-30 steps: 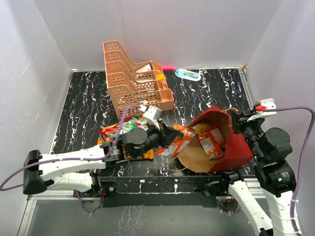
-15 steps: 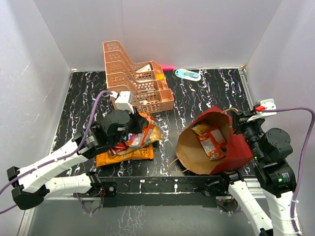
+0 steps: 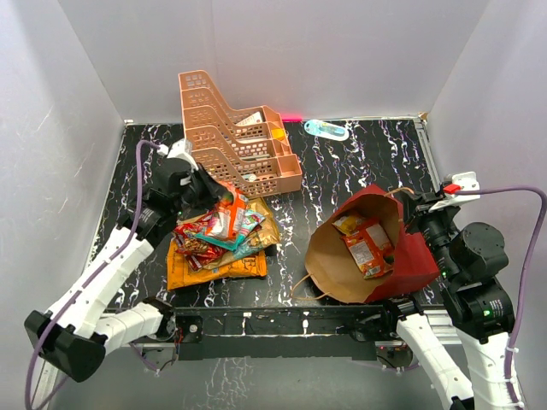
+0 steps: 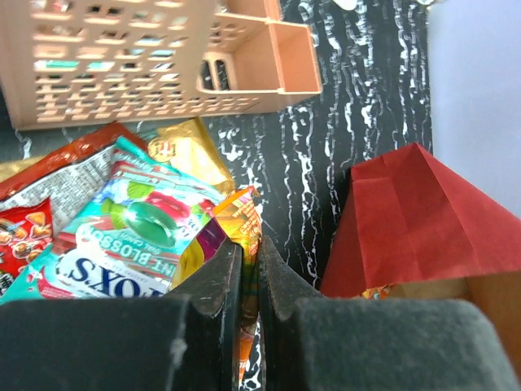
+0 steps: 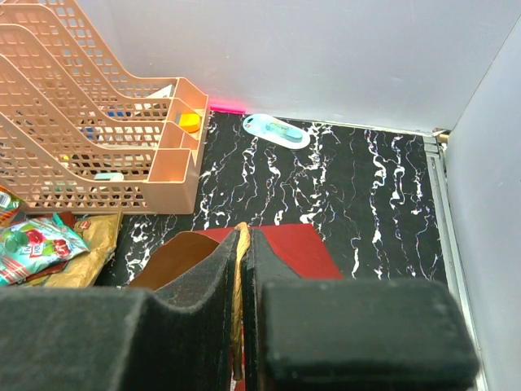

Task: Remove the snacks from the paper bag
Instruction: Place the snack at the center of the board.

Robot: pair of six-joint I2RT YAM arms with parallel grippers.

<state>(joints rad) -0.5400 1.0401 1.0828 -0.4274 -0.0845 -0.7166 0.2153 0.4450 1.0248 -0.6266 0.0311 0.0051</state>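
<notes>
The small orange packet (image 3: 225,221) is hanging above the snack pile (image 3: 212,246), away from the red paper bag. My left gripper should now bring the packet down until it rests on the pile, then let go.
The red paper bag (image 3: 408,256) lies on its side at the right with its brown mouth facing left. A yellow packet and an orange-red packet (image 3: 367,245) lie inside it. My right gripper (image 3: 403,203) is shut on the bag's upper twine handle (image 5: 241,244). A pile of snacks lies left of centre: a big orange chip bag (image 3: 214,269), a tan-gold bag (image 3: 267,227), a red packet (image 3: 190,237) and a teal packet (image 3: 239,224). My left gripper (image 3: 215,198) is over this pile, beside the rack. It is shut on a small orange packet (image 4: 241,218), next to the teal packet (image 4: 130,236).
The peach tiered rack (image 3: 231,137) stands at the back, just behind the pile and the left gripper. A small blue-green bottle (image 3: 326,129) lies by the back wall. The bag's twine handle (image 3: 301,290) trails on the black marbled table (image 3: 325,179).
My left arm has swung left from the bag's mouth to the pile by the rack, carrying the orange packet. The right gripper and the bag have not moved.
</notes>
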